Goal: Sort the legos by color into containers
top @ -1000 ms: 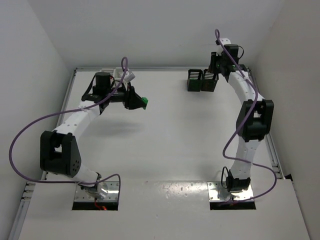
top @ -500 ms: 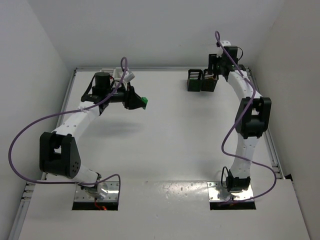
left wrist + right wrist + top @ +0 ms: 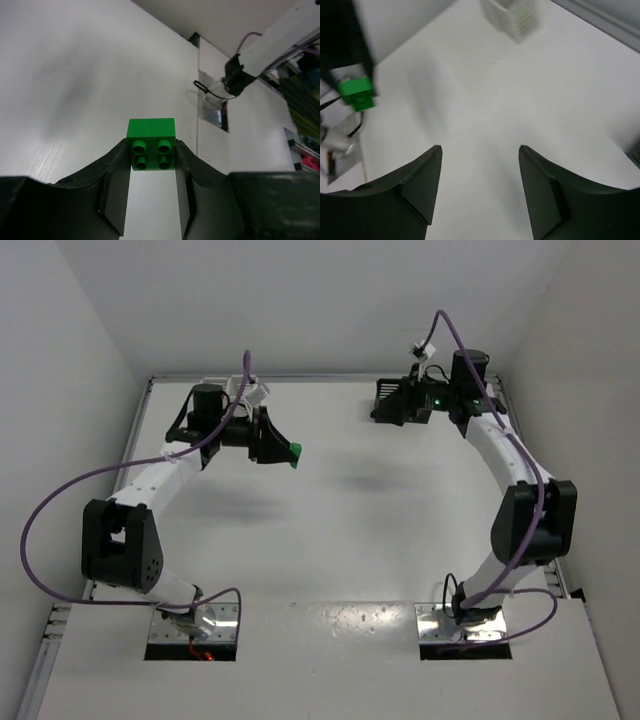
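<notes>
I should go on moving my open right gripper toward the brick's loose end (image 3: 297, 456) until it closes there, as the green lego brick (image 3: 296, 452) extends past my left gripper's fingers.
My left gripper (image 3: 287, 449) is shut on a green lego brick (image 3: 293, 452) and holds it in the air over the left-centre of the table. In the left wrist view the brick (image 3: 151, 143) sits studs-up between the fingertips of that gripper (image 3: 151, 148). My right gripper (image 3: 398, 408) is open and empty, raised at the back right in front of the two black bins (image 3: 383, 388), which it partly hides. The right wrist view shows its spread gripper (image 3: 480, 150), the green brick (image 3: 356, 92) far off and a white bin (image 3: 512, 17).
The white bins sit at the back left behind the left arm, mostly hidden in the top view. White walls close in the table (image 3: 340, 530) on the left, back and right. Both arm bases stand at the near edge.
The right arm has swung out and its wrist has turned to point left across the black bins. The left gripper has moved slightly right with the green brick.
</notes>
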Available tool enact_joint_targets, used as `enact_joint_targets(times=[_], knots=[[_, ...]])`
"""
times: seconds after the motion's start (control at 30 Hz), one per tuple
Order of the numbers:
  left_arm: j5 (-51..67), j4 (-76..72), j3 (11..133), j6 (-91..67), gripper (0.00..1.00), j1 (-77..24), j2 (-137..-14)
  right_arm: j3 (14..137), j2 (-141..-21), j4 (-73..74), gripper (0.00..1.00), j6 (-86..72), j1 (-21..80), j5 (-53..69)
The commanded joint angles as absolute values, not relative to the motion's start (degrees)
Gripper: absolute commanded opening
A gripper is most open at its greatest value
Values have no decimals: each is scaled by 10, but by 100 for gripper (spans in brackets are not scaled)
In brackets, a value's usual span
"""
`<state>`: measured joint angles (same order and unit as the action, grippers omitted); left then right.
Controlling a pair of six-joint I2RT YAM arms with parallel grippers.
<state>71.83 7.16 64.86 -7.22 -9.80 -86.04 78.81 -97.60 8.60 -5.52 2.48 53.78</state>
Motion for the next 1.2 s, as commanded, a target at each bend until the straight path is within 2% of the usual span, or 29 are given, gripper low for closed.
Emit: enact_joint_targets(times=[0.0, 0.03, 0.13, 0.27, 0.47, 0.73, 1.17], knots=[[823, 75, 669, -88, 12, -107, -880, 782, -934, 65, 64, 10, 48, 715], [836, 86, 676, -88, 14, -112, -888, 800, -934, 149, 64, 87, 60, 715], [878, 133, 689, -76, 14, -113, -919, 835, -929, 255, 64, 233, 83, 723], [883, 163, 670, -48, 14, -138, -913, 871, -917, 469, 63, 437, 109, 673], [876, 163, 621, -48, 16, -203, -882, 817, -847, 564, 62, 657, 135, 599], [806, 147, 571, -61, 17, -291, -827, 800, -831, 626, 62, 729, 182, 593], [826, 142, 594, -79, 17, -333, -902, 784, -809, 666, 62, 773, 288, 548]])
